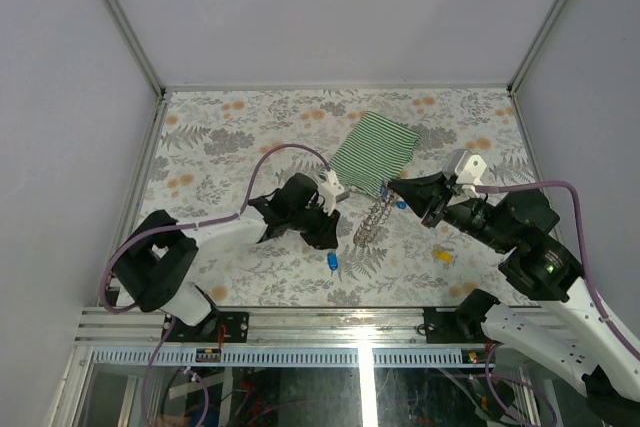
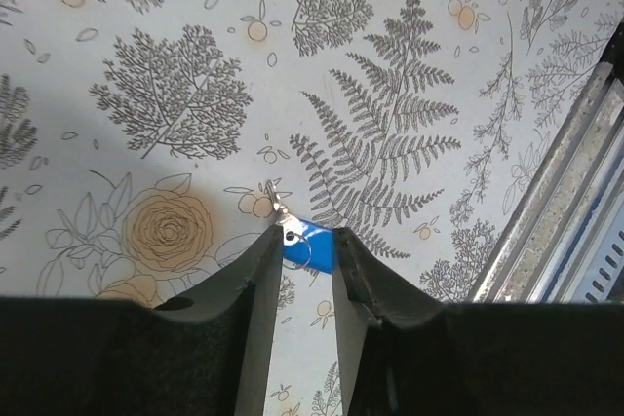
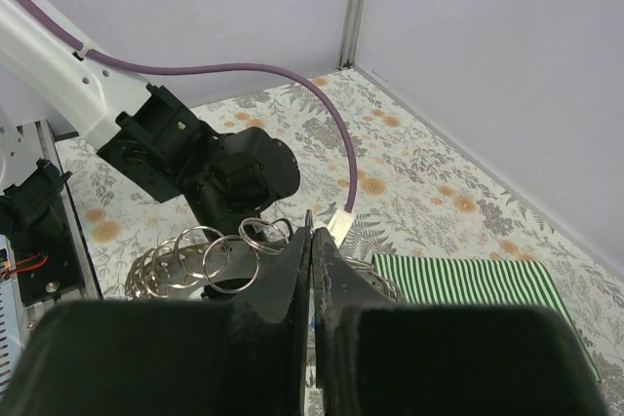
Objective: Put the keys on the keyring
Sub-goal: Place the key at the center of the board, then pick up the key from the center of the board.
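The blue key's tag (image 2: pixel 310 246) lies at an angle across my left gripper's fingers, so I should open those fingers, move back and turn to get in line with the tag's long sides (image 1: pixel 332 262).
My left gripper (image 1: pixel 325 239) points down at the table's near middle. In the left wrist view its fingertips (image 2: pixel 304 233) open above a blue key (image 2: pixel 314 246) on the table, whose metal part sticks out at the left tip. The same blue key (image 1: pixel 331 261) shows in the top view. My right gripper (image 1: pixel 392 190) is shut on the keyring (image 1: pixel 371 220), a silvery coil hanging from its tips toward the table. In the right wrist view the gripper (image 3: pixel 313 231) pinches the ring wire, with the keyring's coils (image 3: pixel 205 260) spread to the left. A yellow key (image 1: pixel 443 256) lies at the right. No red key shows.
A green-and-white striped cloth (image 1: pixel 375 150) lies behind the grippers and shows in the right wrist view (image 3: pixel 468 284). The left arm's black wrist (image 3: pixel 224 172) and purple cable (image 3: pixel 331 133) sit close in front of the right gripper. The metal rail at the table's near edge (image 2: pixel 565 211) is nearby.
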